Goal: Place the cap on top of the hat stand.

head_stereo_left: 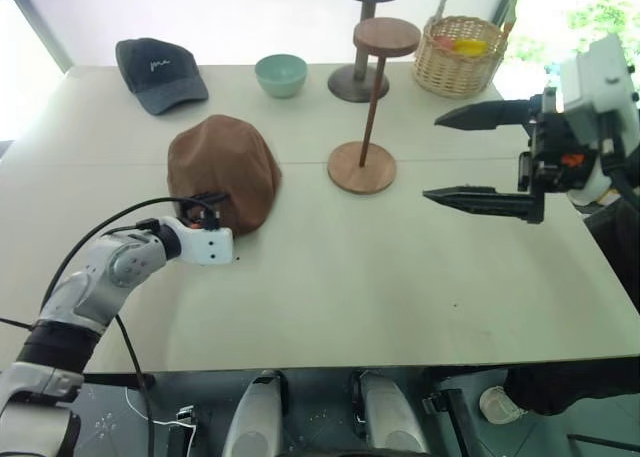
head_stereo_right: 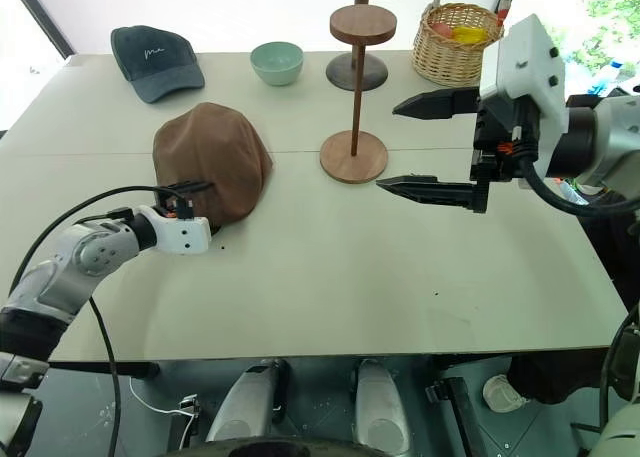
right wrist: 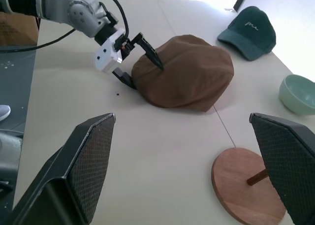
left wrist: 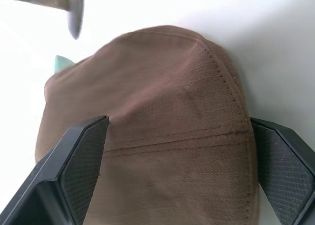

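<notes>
The brown flat cap [head_stereo_left: 225, 162] is much wider than the hat stand's disc top [head_stereo_left: 387, 37], so the cap will hang over it and come to rest tilted when I put it there.
The brown flat cap [head_stereo_left: 225, 167] lies on the white table [head_stereo_left: 330, 277], left of the reddish-brown hat stand [head_stereo_left: 362, 167], which stands upright with its disc top bare. My left gripper [right wrist: 147, 77] is at the cap's near edge and open: one finger reaches over the fabric, the other sits low by the rim. In the left wrist view the cap [left wrist: 167, 116] spans the gap between the two fingers [left wrist: 81, 161]. My right gripper [head_stereo_left: 432, 159] hovers open above the table, right of the stand, pointing toward it and holding nothing.
At the back of the table sit a dark grey baseball cap [head_stereo_left: 158, 72], a pale green bowl [head_stereo_left: 280, 74], a darker grey stand [head_stereo_left: 360, 77] and a wicker basket [head_stereo_left: 460, 57]. The table's near edge [head_stereo_left: 330, 365] runs across below my arms.
</notes>
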Available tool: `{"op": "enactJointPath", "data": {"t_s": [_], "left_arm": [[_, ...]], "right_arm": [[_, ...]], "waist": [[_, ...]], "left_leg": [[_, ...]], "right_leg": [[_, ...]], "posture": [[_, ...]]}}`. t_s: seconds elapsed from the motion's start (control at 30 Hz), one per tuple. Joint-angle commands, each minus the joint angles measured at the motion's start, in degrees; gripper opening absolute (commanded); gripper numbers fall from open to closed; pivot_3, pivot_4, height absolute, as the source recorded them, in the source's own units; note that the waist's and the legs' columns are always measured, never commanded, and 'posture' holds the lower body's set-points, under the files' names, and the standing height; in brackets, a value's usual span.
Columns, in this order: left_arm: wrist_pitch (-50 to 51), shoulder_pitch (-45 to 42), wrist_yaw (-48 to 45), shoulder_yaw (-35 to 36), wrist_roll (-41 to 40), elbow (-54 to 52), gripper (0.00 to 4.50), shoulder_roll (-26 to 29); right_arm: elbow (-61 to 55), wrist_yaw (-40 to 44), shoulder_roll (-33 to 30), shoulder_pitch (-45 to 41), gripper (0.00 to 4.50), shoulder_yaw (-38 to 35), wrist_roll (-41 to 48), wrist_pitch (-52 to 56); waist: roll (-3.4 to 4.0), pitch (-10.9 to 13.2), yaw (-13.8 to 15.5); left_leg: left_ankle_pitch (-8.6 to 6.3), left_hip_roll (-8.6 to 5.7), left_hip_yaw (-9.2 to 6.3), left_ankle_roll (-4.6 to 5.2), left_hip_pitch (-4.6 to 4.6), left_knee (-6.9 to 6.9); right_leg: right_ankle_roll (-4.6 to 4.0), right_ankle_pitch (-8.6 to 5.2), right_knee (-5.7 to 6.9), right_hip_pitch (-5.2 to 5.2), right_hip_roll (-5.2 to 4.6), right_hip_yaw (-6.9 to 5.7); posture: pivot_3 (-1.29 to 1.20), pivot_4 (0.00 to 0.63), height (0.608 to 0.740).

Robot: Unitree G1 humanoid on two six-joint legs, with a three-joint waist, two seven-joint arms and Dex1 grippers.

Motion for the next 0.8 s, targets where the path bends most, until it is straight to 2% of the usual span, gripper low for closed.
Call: {"op": "enactJointPath", "data": {"t_s": [0.03,0.23,0.5,0.6,0.8], "left_arm": [[0.9,-2.2,7.9,-1.9,6.8,4.9,4.50,-0.7],[2.6,-6.2,17.5,-3.6,11.8,11.7,4.50,-2.5],[4.0,-13.2,24.0,-6.9,14.3,23.8,4.50,-4.6],[2.8,-16.1,24.9,-8.0,13.7,28.2,3.60,-5.8],[0.5,-18.3,25.4,-8.5,12.2,30.2,0.47,-5.3]], "right_arm": [[-0.6,-0.6,-1.0,-2.0,4.48,-1.7,1.1,-0.7],[-0.5,-1.0,-0.7,-2.2,4.48,-1.5,1.4,-1.1],[0.4,-2.5,0.1,-3.1,4.48,-0.9,1.3,-1.9],[0.4,-2.8,0.1,-3.0,4.50,-0.8,1.2,-2.2],[0.3,-3.3,0.0,-2.6,4.50,-1.2,1.5,-2.3]], "waist": [[0.01,0.0,0.3],[0.01,0.0,0.6],[0.01,0.0,0.6],[0.00,0.0,0.6],[-0.03,0.0,0.8]], "left_leg": [[0.00,0.00,0.00,0.00,0.01,0.00],[0.00,0.01,0.06,0.00,0.08,0.01],[0.00,0.01,0.08,0.00,0.09,0.01],[0.00,0.01,0.08,0.00,0.09,0.02],[0.00,0.01,0.08,0.00,0.01,0.02]], "right_leg": [[0.00,0.00,0.03,0.00,0.00,0.00],[0.02,0.00,0.14,-0.01,0.01,0.05],[0.02,0.00,0.18,-0.02,0.02,0.06],[0.05,0.01,0.19,-0.02,0.02,0.06],[0.20,0.07,0.22,-0.09,0.01,0.07]], "posture": [[0.00,0.150,0.740],[0.00,0.150,0.740],[0.00,0.150,0.740],[0.00,0.150,0.740],[0.00,0.150,0.740]]}}
